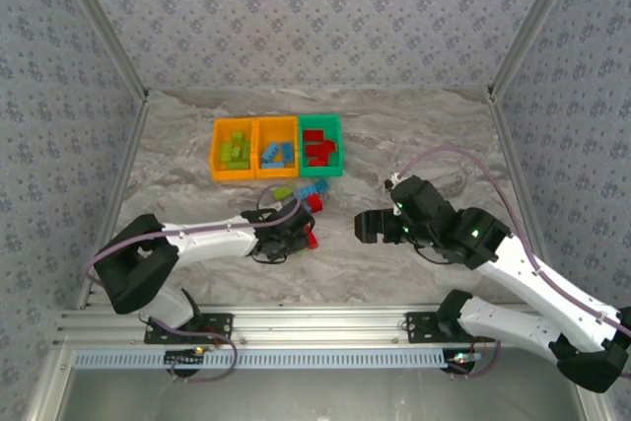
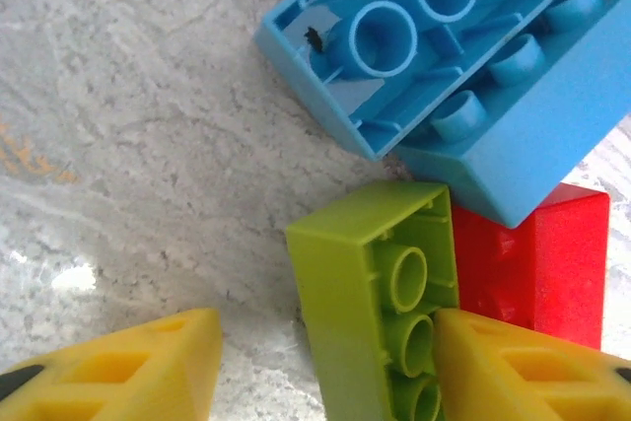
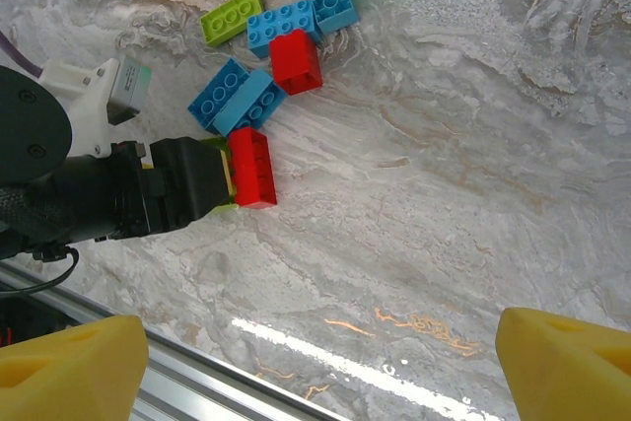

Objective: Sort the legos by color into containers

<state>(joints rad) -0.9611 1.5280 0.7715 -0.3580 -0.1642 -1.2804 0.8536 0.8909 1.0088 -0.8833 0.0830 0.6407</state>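
My left gripper is crowding the red brick [image 3: 253, 167], so it should carry the lime green brick [image 2: 342, 308] out of the way before my right gripper moves in for the red brick.
Three containers stand in a row at the back: an orange bin [image 1: 234, 150] with lime green legos, an orange bin [image 1: 276, 148] with blue ones, and a green bin [image 1: 320, 145] with red ones. Loose legos lie in front of them. My left gripper [image 2: 325, 334] is open around a lime green brick [image 2: 370, 283] lying on its side; the right finger [image 2: 523, 372] touches its hollow underside, the left finger [image 2: 128, 372] stands apart. Beside it lie a red brick [image 2: 552, 263] and upturned blue bricks [image 2: 463, 56]. My right gripper [image 3: 320, 362] hangs open over bare table.
Seen from the right wrist, more loose legos lie near the bins: a lime green one [image 3: 231, 15], blue ones [image 3: 286, 22], a red one [image 3: 296, 61]. A red brick [image 3: 251, 167] lies by the left gripper's yellow fingertip [image 3: 128, 194]. The table's metal front rail [image 1: 296, 327] runs along the near edge.
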